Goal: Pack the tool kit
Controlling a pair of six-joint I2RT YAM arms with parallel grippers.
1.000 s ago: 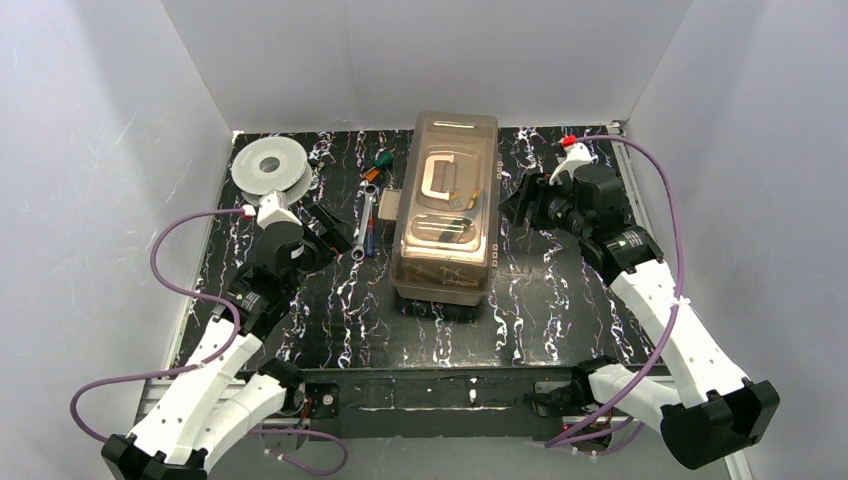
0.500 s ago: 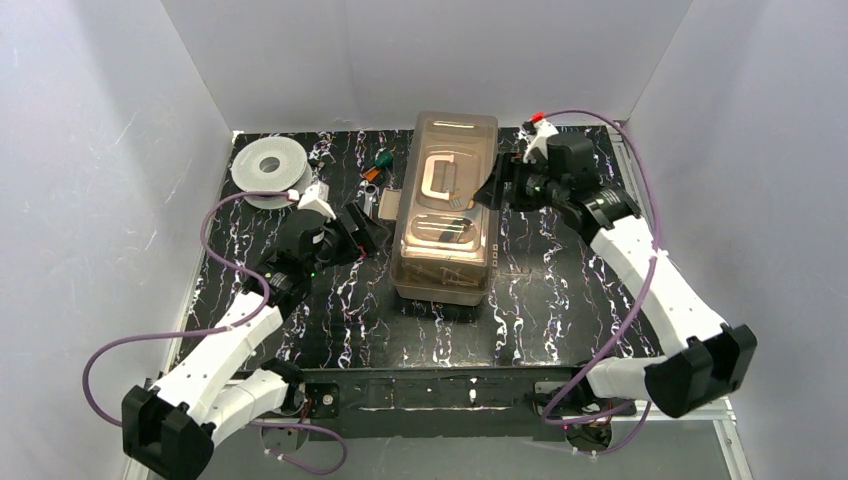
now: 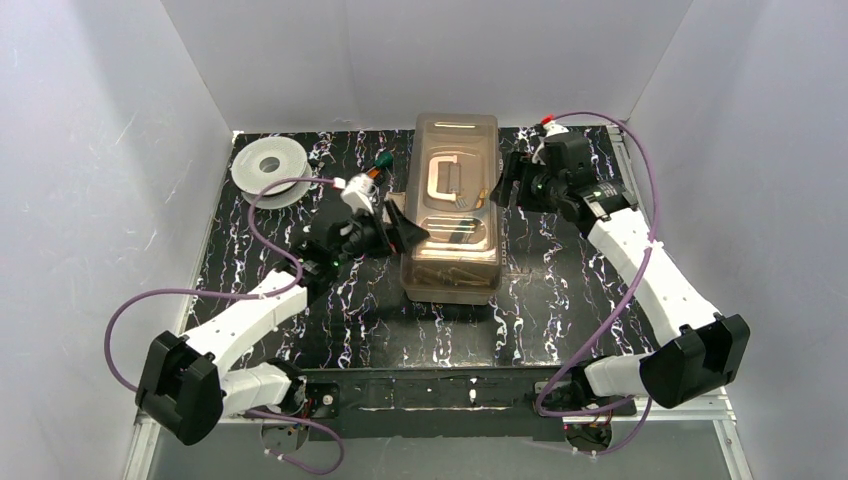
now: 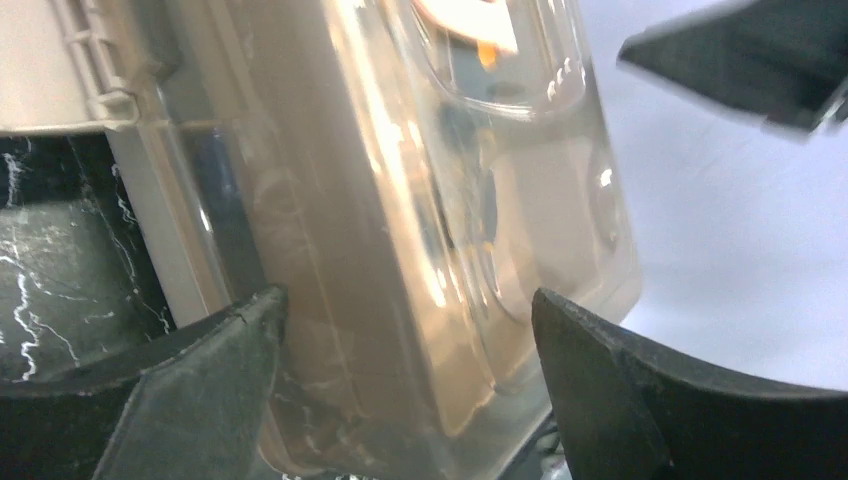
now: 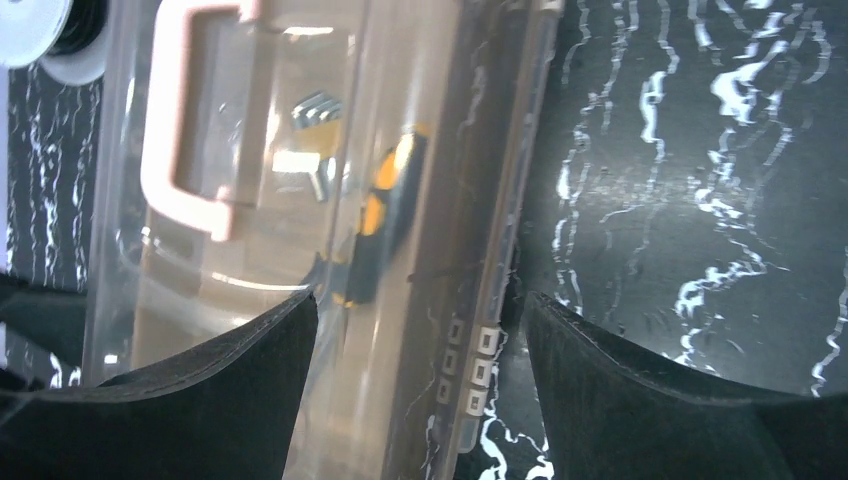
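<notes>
The latch is sticking out from the side of the toolbox. My right gripper should keep the lid down while my left gripper moves back to shut the latch.
The tan toolbox with its smoky-brown lid down and cream handle stands mid-table. My left gripper is open at the box's left side; in the left wrist view the lid edge sits between its jaws. My right gripper is open over the box's right edge; in the right wrist view its jaws straddle the lid's hinge side. Yellow-and-black pliers show through the lid beside the handle. A green-and-orange screwdriver lies left of the box. The wrench is hidden by my left arm.
A round grey-white spool sits at the back left, also in the right wrist view's corner. White walls close in the black marbled table on three sides. My right gripper's finger shows in the left wrist view.
Both arms have reached in to the toolbox: the left gripper moved right to its left side, the right gripper moved left onto its right edge. The box's near end shifted slightly right.
</notes>
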